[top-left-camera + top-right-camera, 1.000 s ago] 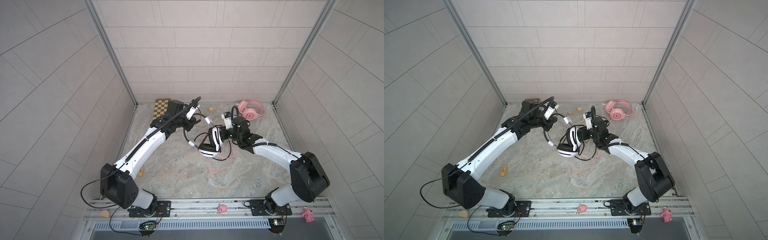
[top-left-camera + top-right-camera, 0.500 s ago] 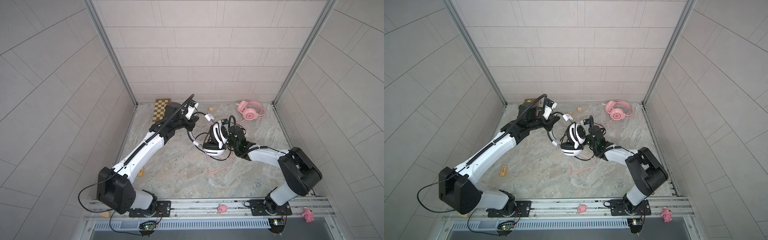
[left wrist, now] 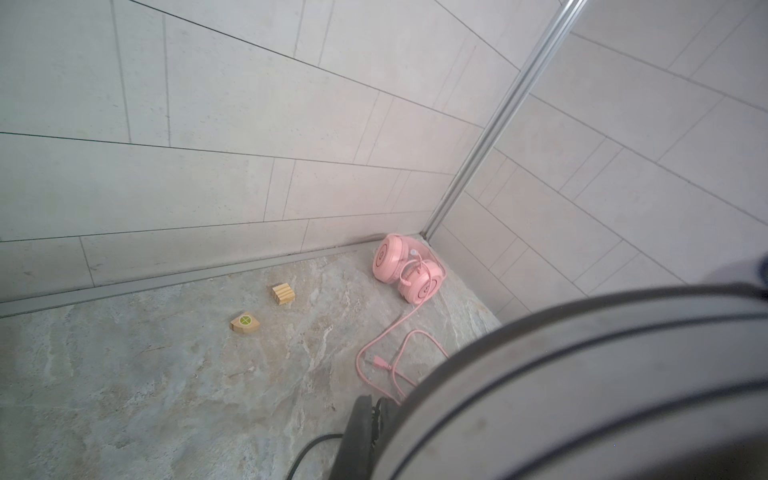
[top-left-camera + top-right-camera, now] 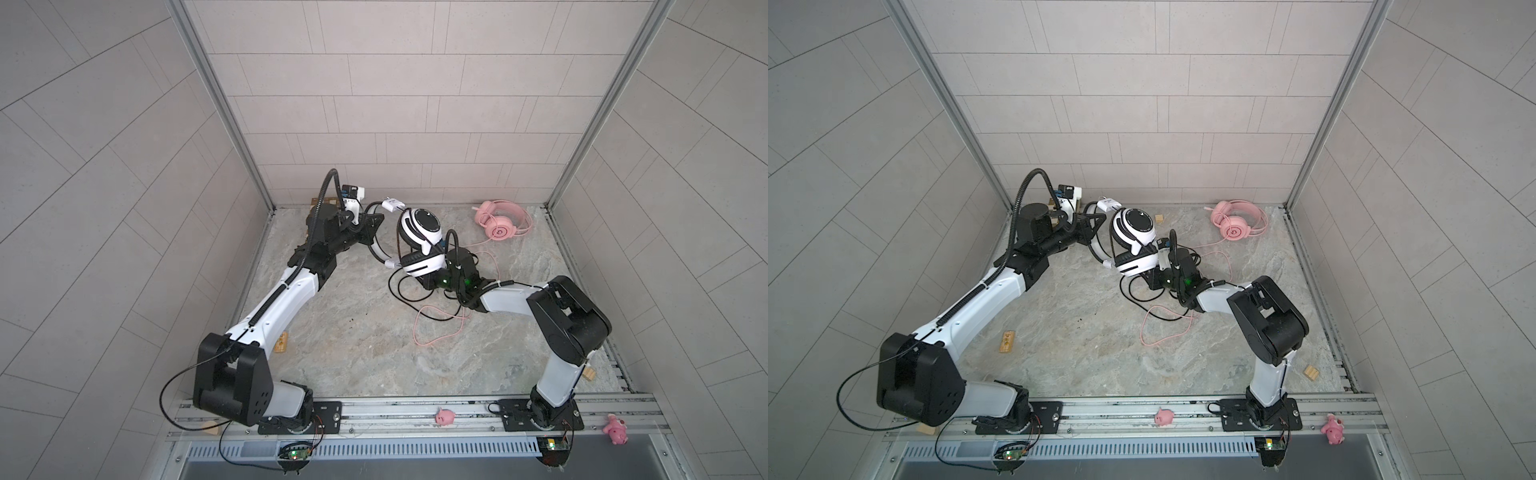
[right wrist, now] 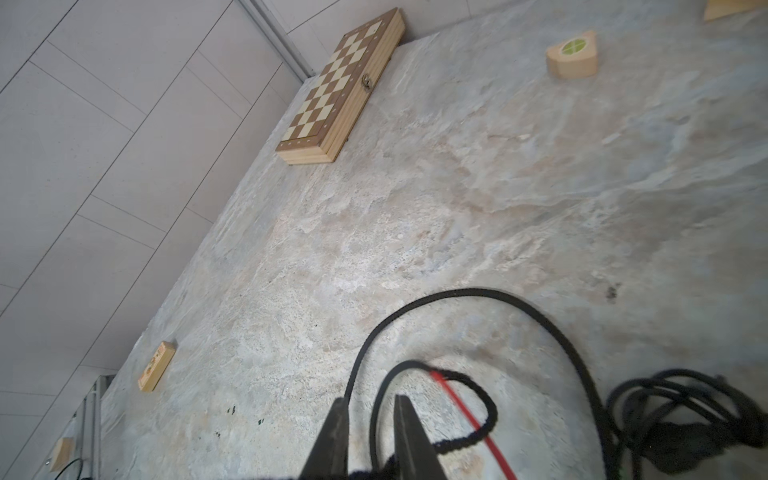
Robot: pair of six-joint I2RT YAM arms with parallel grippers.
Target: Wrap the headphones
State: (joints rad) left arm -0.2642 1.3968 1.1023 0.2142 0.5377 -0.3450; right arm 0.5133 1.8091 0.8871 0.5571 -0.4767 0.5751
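Observation:
The black cord in slack loops (image 4: 407,300) lies under the headphones. Next, my left gripper pulls the headphones toward the chessboard (image 5: 340,86) while my right gripper draws the cord straight.
The white headphones (image 4: 419,232) (image 4: 1138,232) with black stripes hang above the floor in both top views. My left gripper (image 4: 371,227) (image 3: 375,401) is shut on their headband (image 3: 582,374). The black cord (image 4: 399,293) trails in loops to the floor below the lower ear cup (image 4: 419,264). My right gripper (image 5: 371,409) sits low under that cup, narrowly open. A thin black cord (image 5: 457,293) runs loosely between its fingers, beside a red strand (image 5: 469,415). The pink headphones (image 4: 500,220) (image 3: 405,270) lie in the far right corner, and their pink cord (image 4: 436,332) snakes toward the middle.
A folded chessboard (image 5: 340,87) lies at the back left wall. Small wooden blocks (image 3: 245,323) (image 3: 283,294) (image 4: 281,343) (image 4: 1310,372) are scattered on the stone floor. Two pink pig toys (image 4: 444,415) (image 4: 617,430) sit on the front rail. Tiled walls close three sides.
My left arm has carried the white headphones up and toward the back wall. The right arm has folded in and dropped under them. Its jaws have parted slightly.

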